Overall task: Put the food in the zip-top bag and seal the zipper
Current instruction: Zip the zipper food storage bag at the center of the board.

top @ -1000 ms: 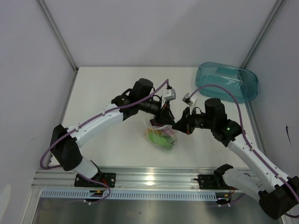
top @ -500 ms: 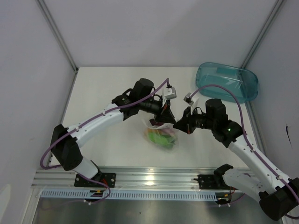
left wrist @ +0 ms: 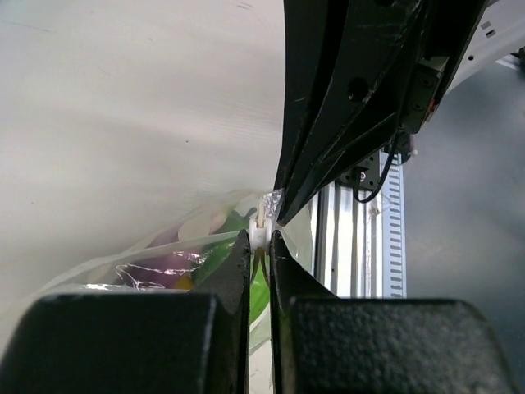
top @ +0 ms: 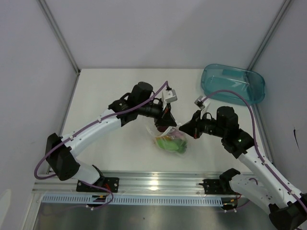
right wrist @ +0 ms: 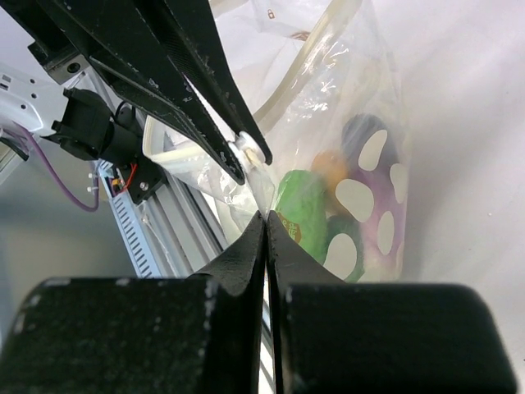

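Note:
The zipper curves slack and my right gripper pinches film just below the zipper's white tab, so it should open and take the zipper itself.
The clear zip-top bag hangs between both arms over the near middle of the table. The food lies inside it: a light-green piece, the purple eggplant, the orange fruit and a dark-green piece. My left gripper is shut on the white tab of the zipper at the bag's top edge. My right gripper is shut on the bag's film at a corner, just below the left fingers. The zipper strip curves away above the food.
A teal plastic tray stands at the back right of the table. The aluminium rail with the arm bases runs along the near edge. White walls close in the table on three sides.
The left gripper's jaws have closed on the zipper tab. The left gripper has shifted a little to the left, and the right gripper and the bag a little to the right.

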Controlling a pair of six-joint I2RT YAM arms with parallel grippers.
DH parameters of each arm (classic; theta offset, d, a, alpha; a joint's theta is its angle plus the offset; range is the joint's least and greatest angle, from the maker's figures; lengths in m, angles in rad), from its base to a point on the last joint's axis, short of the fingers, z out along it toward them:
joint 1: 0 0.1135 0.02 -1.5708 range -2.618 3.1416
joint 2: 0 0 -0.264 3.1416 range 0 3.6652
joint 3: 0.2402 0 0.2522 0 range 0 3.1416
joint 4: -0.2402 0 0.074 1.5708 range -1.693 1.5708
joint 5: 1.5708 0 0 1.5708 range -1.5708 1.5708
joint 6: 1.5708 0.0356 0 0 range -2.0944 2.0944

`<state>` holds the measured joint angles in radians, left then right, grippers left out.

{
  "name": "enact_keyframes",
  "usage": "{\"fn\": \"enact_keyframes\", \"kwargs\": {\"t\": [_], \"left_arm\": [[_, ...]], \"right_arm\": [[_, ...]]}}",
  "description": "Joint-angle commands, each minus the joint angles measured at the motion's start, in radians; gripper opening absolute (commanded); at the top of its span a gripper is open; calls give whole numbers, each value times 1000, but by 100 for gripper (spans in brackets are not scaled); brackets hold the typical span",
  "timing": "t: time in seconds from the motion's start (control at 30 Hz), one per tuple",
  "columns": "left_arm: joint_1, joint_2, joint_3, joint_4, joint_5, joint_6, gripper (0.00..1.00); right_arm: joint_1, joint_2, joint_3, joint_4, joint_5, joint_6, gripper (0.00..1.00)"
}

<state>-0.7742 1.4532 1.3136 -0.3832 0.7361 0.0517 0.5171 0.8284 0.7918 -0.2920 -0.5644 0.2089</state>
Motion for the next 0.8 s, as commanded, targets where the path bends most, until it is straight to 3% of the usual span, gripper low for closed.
{"fn": "enact_keyframes", "kwargs": {"t": [0.0, 0.17, 0.2, 0.23, 0.3, 0.5, 0.57, 0.6, 0.63, 0.7, 0.73, 0.77], "left_arm": [[27, -57, -27, -4, 9, 7, 1], [27, -54, 9, -3, 109, 5, 1], [27, -54, 12, -8, 124, 5, 1], [27, -54, 21, -9, 132, 8, 1], [27, -57, 26, -13, 141, 8, 1], [26, -68, 30, -14, 170, 10, 1], [27, -71, 30, -13, 175, 10, 1], [27, -73, 29, -13, 177, 8, 1], [27, -74, 30, -11, 177, 8, 1], [27, -73, 30, -10, 180, 10, 1], [27, -73, 30, -10, 178, 5, 1], [27, -71, 35, -8, 181, 5, 1]], "right_arm": [[-11, -23, -5, 11, 9, 14, 0], [-8, 118, 35, -32, -202, -32, 2], [1, 144, 67, -41, -224, -43, 11], [15, 165, 90, -83, -191, -72, 31], [50, 210, 139, -123, -177, -110, 44], [55, 239, 165, -63, -227, -97, 52], [55, 244, 153, -41, -232, -79, 51], [57, 244, 147, -12, -230, -71, 45], [58, 241, 129, 3, -226, -62, 37], [60, 235, 110, 55, -226, -33, 8], [61, 233, 104, 65, -227, -26, 0], [63, 235, 92, 76, -235, -22, 0]]}}
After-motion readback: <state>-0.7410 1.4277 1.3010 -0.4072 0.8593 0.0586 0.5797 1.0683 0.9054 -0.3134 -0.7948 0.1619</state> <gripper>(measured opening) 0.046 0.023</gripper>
